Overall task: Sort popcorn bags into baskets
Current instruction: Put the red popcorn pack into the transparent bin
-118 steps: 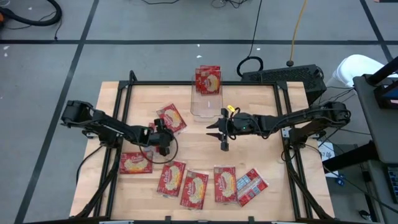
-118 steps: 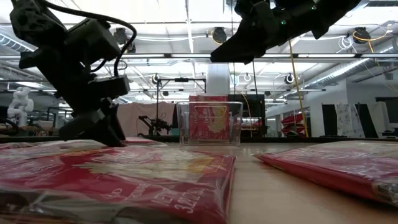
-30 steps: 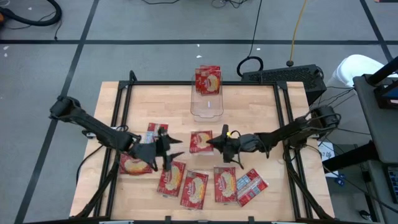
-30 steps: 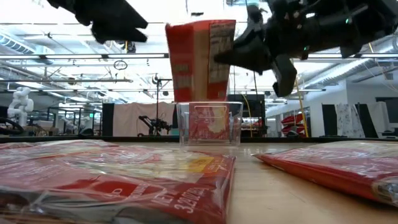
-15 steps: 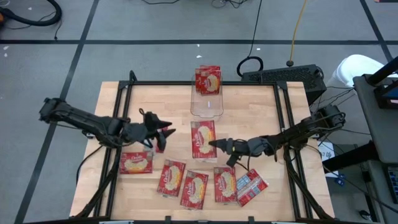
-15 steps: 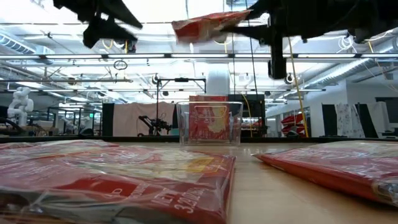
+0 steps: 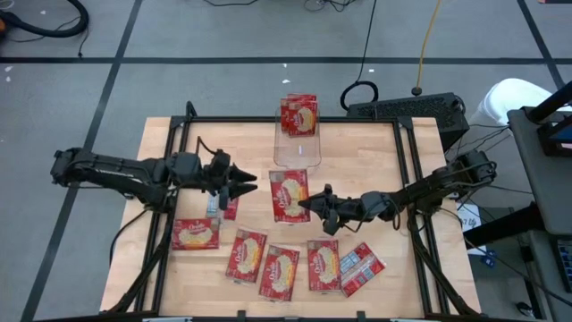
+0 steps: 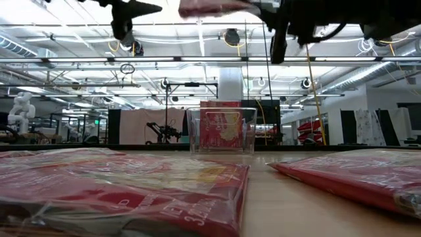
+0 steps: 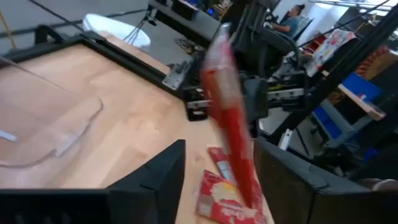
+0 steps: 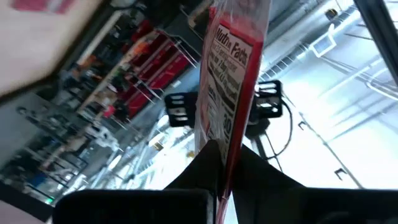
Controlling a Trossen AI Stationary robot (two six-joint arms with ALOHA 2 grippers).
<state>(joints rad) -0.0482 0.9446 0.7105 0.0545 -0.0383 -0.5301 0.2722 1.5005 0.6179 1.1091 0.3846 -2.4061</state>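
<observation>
My right gripper is holding the bag level near its lower corner [image 7: 307, 217], so next my left gripper grabs the bag's opposite corner [image 7: 274, 175] before it stands the bag upright in the basket.
A popcorn bag [image 7: 290, 195], red with a cream picture, hangs in the air over the table's middle with my right gripper [image 7: 308, 205] shut on it. It also shows at the low view's upper edge as a bag [image 8: 210, 8]. The clear basket [image 7: 297, 152] stands just beyond it, toward the far edge, with a red packet [image 7: 299, 114] upright at its far end. My left gripper [image 7: 248, 183] is open and holds nothing, left of the held bag and pointing at it. Several more bags [image 7: 279, 271] lie flat along the near edge. My right gripper pinches the bag's edge [image 10: 219, 163] between its two fingers, at the side nearest the table's right and near edges [image 7: 302, 207]. The fingers come in about level from the table's right. The bag is lifted clear and lies roughly level, picture side up.
One bag [image 7: 195, 234] lies at the near left and a red one [image 7: 360, 268] with a blue-and-white panel at the near right. Another packet [image 7: 225, 206] lies below my left gripper. A black frame [image 7: 179, 134] runs around the tabletop. Bare wood lies either side of the basket.
My right gripper has rolled about its own line and risen a little. The bag it holds has turned from tilting steeply to lying roughly level, and is higher. My left gripper has gone up and toward the far edge, away from the packets on the table, and has turned.
</observation>
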